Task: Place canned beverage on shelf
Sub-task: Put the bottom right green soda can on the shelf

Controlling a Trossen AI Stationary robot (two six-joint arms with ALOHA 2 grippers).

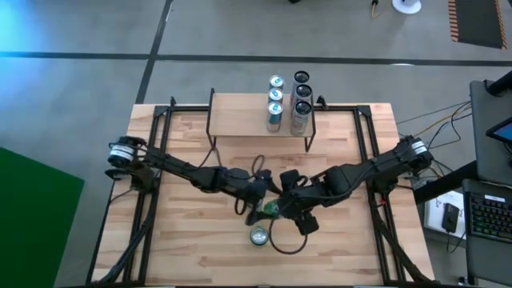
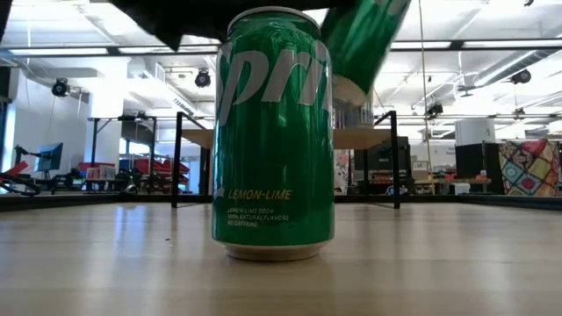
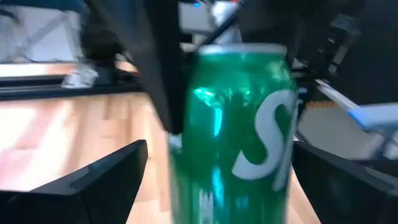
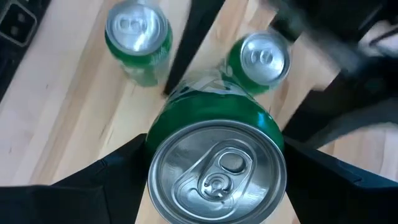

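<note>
Next, I move my left gripper deeper around the can's body (image 3: 230, 171) and close it before my right gripper opens, because the raised can (image 3: 239, 99) sits shallow between my left gripper's fingers.
My right gripper (image 4: 217, 186) is shut on a green soda can (image 4: 217, 168) above the table's middle (image 1: 274, 209). In the low view this can (image 2: 364, 39) hangs tilted and raised. My left gripper (image 3: 221, 186) is open, with its fingers on either side of the same can's body (image 3: 230, 137); a gap shows on one side. Two more green cans (image 4: 137, 37) (image 4: 264, 59) stand on their bases on the table. The wooden shelf (image 1: 240, 116) stands at the far edge, with several cans (image 1: 276, 100) on it. My right gripper pinches the can between its two fingers, on the can's sides near its top rim (image 4: 155, 134). The fingers come from the can's top end and lie along it. The can is lifted clear of the table and tilted, with its top toward the table's right.
One green can (image 2: 274, 132) stands close to the table's near edge (image 1: 258, 236), just in front of both grippers. A black cable loop (image 1: 284, 244) lies beside it. Black rails (image 1: 152, 160) run along the table's left and right sides.
</note>
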